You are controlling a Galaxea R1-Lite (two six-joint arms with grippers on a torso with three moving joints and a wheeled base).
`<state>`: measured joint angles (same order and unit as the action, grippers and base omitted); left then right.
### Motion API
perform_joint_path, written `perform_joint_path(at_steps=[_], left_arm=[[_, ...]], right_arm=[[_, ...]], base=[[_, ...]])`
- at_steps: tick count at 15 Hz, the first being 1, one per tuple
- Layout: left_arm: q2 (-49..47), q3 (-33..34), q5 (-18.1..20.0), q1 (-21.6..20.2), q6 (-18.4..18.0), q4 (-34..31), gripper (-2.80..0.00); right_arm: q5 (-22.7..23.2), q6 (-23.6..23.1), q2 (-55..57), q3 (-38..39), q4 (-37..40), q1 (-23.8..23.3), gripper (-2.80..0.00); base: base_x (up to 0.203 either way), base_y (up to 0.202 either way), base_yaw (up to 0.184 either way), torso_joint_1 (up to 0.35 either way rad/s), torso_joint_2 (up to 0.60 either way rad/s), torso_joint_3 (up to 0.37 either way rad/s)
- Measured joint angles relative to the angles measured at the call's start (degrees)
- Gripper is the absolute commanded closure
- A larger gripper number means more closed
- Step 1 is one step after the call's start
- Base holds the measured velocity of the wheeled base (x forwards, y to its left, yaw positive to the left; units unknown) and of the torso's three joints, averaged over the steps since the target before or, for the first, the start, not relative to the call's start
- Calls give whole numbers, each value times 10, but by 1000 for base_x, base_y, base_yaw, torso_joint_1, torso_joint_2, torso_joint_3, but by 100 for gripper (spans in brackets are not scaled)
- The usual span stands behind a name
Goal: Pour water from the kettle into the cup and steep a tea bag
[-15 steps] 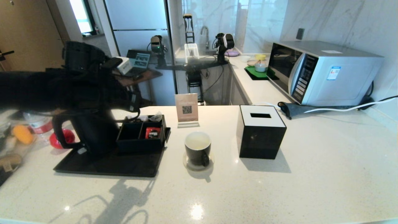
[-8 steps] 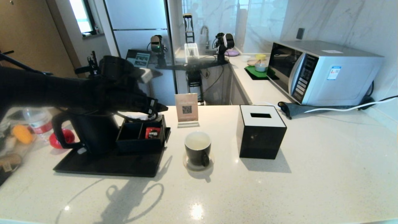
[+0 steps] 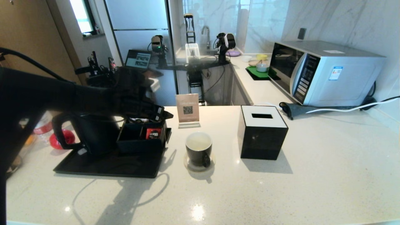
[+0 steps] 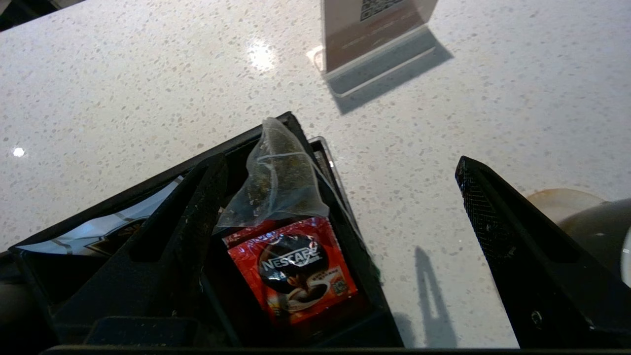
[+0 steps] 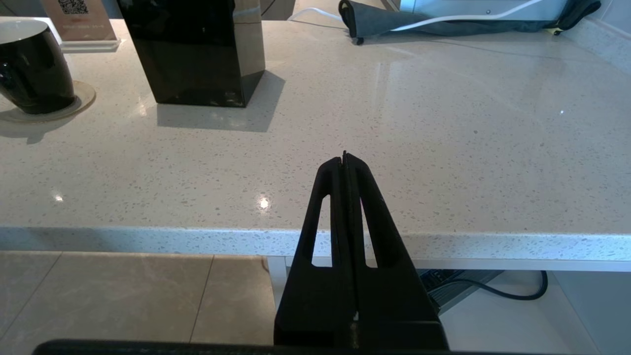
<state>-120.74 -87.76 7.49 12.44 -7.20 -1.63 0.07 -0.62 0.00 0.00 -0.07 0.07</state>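
Note:
The tea bag lies free above the red coffee sachet [image 4: 296, 266]. My left gripper should now move its open fingers down until they are on either side of the tea bag [image 4: 275, 177], and then close them.
The black kettle [image 3: 93, 134] stands on a black tray [image 3: 109, 167] at the left, its loop handle pointing left. To its right, on a round coaster, is the small black cup [image 3: 199, 149] with a white inside, also in the right wrist view as the cup [image 5: 30, 64]. I cannot make out any water. A clear pyramid tea bag [image 4: 273, 182] leans in a black organiser box [image 3: 140, 139], above a red coffee sachet [image 4: 293, 268]. My left gripper [image 3: 161, 114] hangs open over that box; in the left wrist view the left gripper [image 4: 340, 165] has one finger beside the tea bag. My right gripper [image 5: 344, 158] is shut and empty.
A black tissue box [image 3: 262, 132] stands right of the cup. A QR sign [image 3: 187, 109] is behind the cup, and a microwave [image 3: 325, 73] stands at the back right. A bottle with a red label [image 3: 39, 126] and clutter lie left of the tray.
My left arm has swung right from above the kettle to the organiser box and dropped lower. The kettle, the cup and the box have stayed put.

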Motion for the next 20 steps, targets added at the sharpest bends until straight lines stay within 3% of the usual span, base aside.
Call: perform_joint_path(at_steps=[6, 20], left_arm=[[-42, -16, -38, -1, -13, 75, -280], [-63, -17, -48, -10, -30, 78, -280]], right_arm=[[0, 0, 0, 0, 0, 0, 0], [0, -1, 0, 0, 0, 0, 0]], base=[[0, 0, 0, 0, 0, 0], [0, 0, 0, 0, 0, 0]])
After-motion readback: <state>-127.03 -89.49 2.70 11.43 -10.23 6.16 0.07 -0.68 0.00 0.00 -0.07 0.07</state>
